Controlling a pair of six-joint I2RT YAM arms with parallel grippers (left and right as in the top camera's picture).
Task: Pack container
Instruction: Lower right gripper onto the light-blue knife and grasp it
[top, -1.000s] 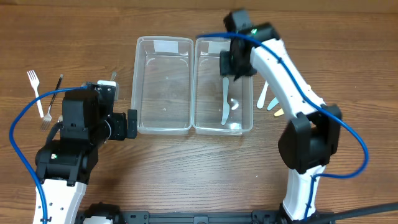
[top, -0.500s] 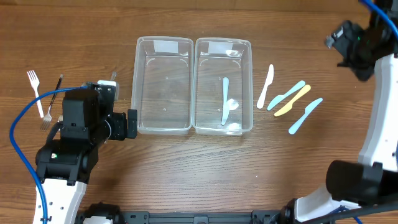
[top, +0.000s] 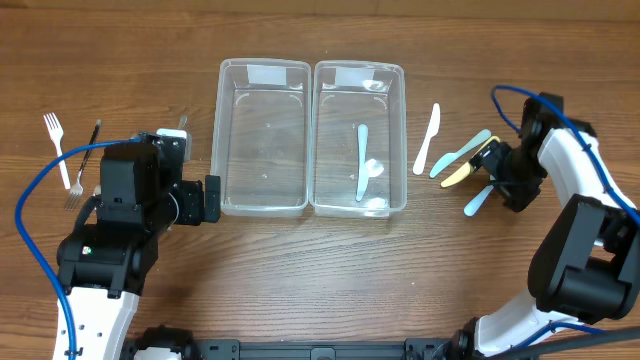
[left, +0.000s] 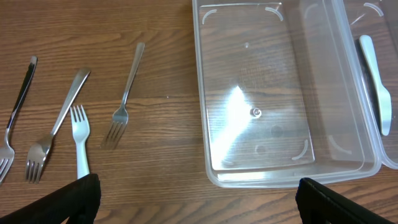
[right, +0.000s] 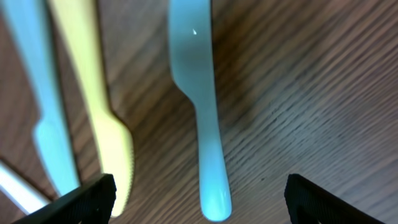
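My right gripper's fingers are on both sides of the light blue knife's handle, with a gap to the yellow knife, so I should lower them next until they close around the handle.
Two clear plastic containers stand side by side: the left one is bare, the right one holds a light blue plastic knife. Right of them lie a white knife, a light blue knife, a yellow knife and another light blue knife. My right gripper is open low over that last blue knife, fingers to either side of it. My left gripper is open and empty by the left container's near corner.
Several forks, metal and white plastic, lie on the wood at the far left, also in the left wrist view. The yellow knife lies close beside the blue one in the right wrist view.
My right arm left the right container, swung out to the far right, then came down over the plastic knives. The blue knife stays in the right container. The left arm has not moved.
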